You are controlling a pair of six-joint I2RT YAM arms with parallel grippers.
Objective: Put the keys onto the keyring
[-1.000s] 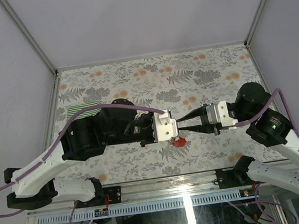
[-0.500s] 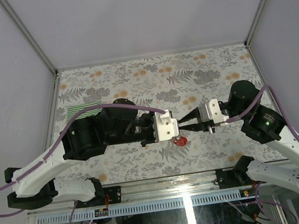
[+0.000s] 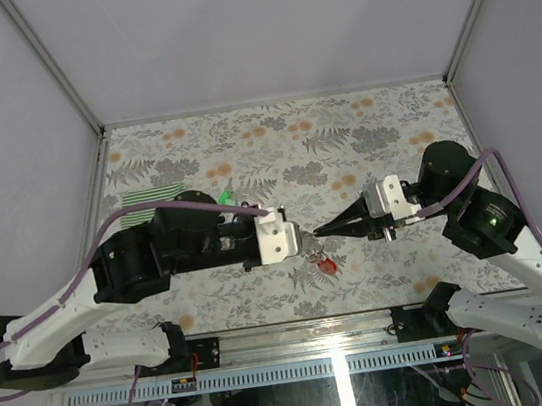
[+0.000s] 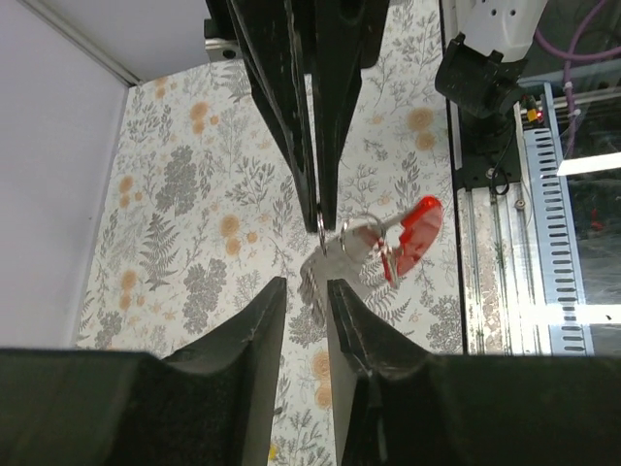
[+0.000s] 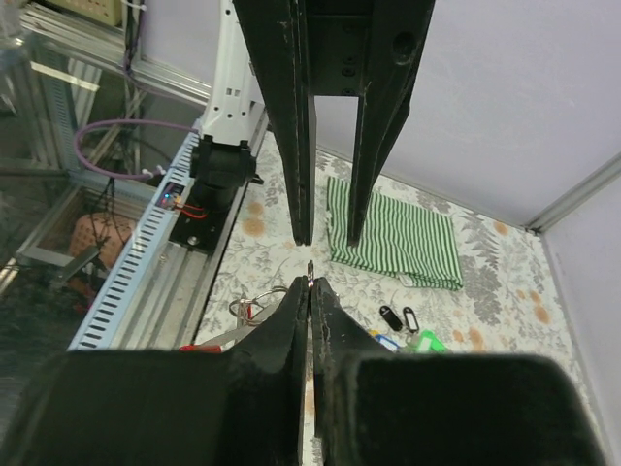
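Next, I grip the key with my left gripper and turn the keyring, because the keyring hangs from my right gripper with its silvery key (image 4: 322,276) slanting past my left gripper's fingers.
The keyring (image 4: 361,233) is a bundle of wire rings carrying a silvery key (image 4: 325,270) and a red tag (image 4: 417,228). It hangs off the table from my right gripper (image 5: 309,283), which is shut on one ring (image 4: 320,221). My left gripper (image 4: 304,289) faces it from the left, open by a narrow gap with nothing between its fingers, just short of the hanging key. More keys with black tags (image 5: 390,316) and a green tag (image 5: 427,342) lie on the table beyond the left gripper. In the top view both grippers (image 3: 302,241) (image 3: 318,232) meet at mid-table.
A folded green-and-white striped cloth (image 5: 398,233) lies at the table's left side, behind the left arm. A green tag (image 3: 225,197) shows beside that arm. The flowered table cover (image 3: 363,139) ends at a metal rail (image 3: 299,332) along the near edge.
My right gripper has shut on the ring. The left gripper has opened, let go and drawn back to the left, uncovering the green tag.
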